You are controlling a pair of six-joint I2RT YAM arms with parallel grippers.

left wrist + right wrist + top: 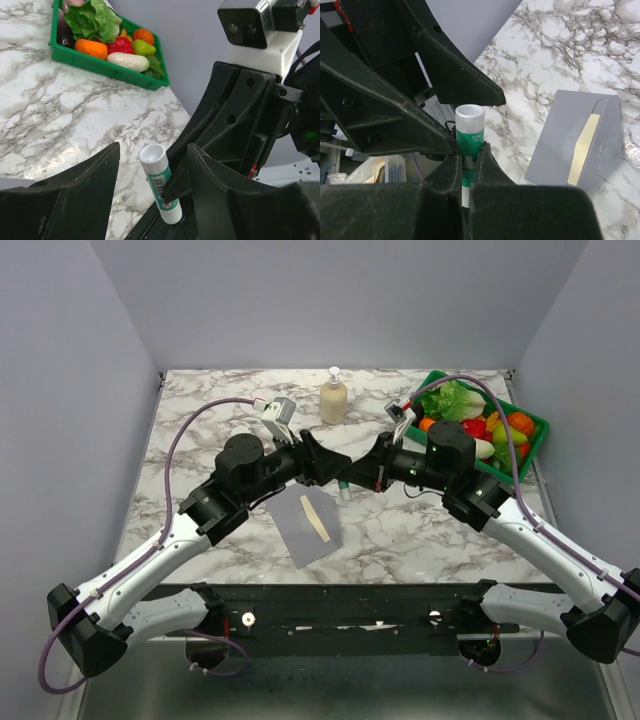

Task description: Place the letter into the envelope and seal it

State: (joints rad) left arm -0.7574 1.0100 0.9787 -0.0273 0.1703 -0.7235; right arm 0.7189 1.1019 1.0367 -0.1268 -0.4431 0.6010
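Observation:
Next, I close my left gripper on the glue stick's upper end (470,112), because my left gripper's open fingers are on either side of it.
The grey envelope (312,530) lies flat on the marble table in front of both grippers, flap open. A thin strip of the cream letter (316,517) shows inside it. Both also show in the right wrist view, the envelope (560,145) and the letter (584,147). My right gripper (358,480) is shut on a green-and-white glue stick (470,137) and holds it above the table. My left gripper (336,470) faces it, open, its fingers (90,190) on either side of the glue stick (159,182) without touching it.
A beige pump bottle (333,397) stands at the back middle. A green tray (541,427) of toy vegetables sits at the back right, also in the left wrist view (100,64). Grey walls enclose the table.

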